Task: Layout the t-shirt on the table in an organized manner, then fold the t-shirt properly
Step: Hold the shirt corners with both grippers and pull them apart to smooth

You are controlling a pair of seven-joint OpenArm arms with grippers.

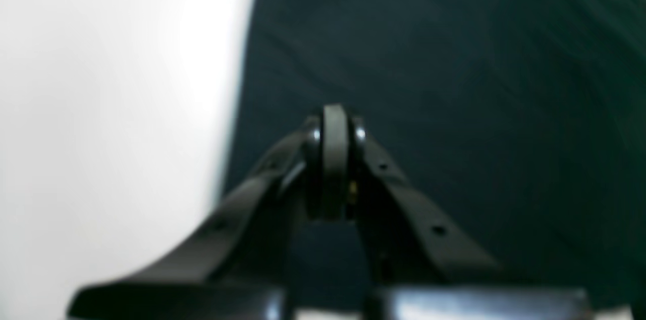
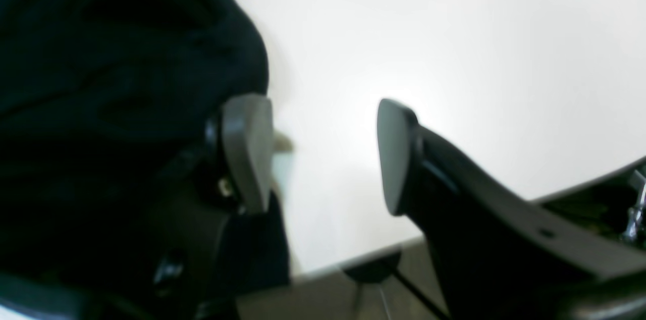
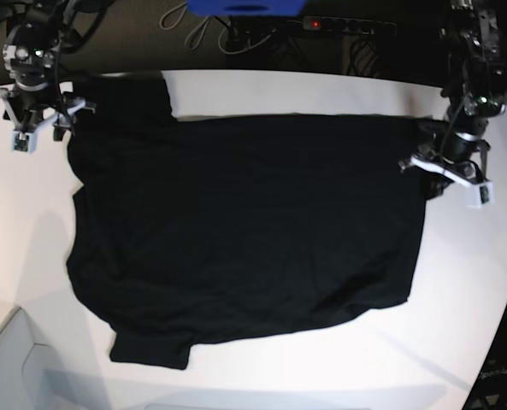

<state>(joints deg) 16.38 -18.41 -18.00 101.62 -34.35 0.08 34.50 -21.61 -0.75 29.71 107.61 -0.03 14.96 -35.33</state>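
Note:
The front edge of the black t-shirt [image 3: 360, 310] curves inward near its front hem corner, so my left gripper should open, grab that corner [image 3: 401, 298] and pull the front edge straight.
The black t-shirt [image 3: 244, 222] lies spread out on the white table [image 3: 458, 282], one sleeve at the back left and one at the front left. My right gripper [image 3: 41, 128] hovers at the shirt's back-left corner. In the right wrist view it [image 2: 323, 156] is open, its grey pads [image 2: 247, 153] wide apart with bare table [image 2: 454, 57] between them and bunched black cloth [image 2: 101, 57] against the left finger. My left gripper [image 3: 433, 158] is at the shirt's right edge. In the left wrist view it [image 1: 335, 158] is shut, pads pressed together above flat cloth [image 1: 454, 83] beside the table [image 1: 101, 108].
A power strip [image 3: 347, 26], cables and a blue object [image 3: 244, 7] sit behind the table's far edge. The table's curved edge [image 2: 353, 259] runs close under my right gripper, with dark floor beyond it. A lower white surface [image 3: 14, 359] shows at the front left.

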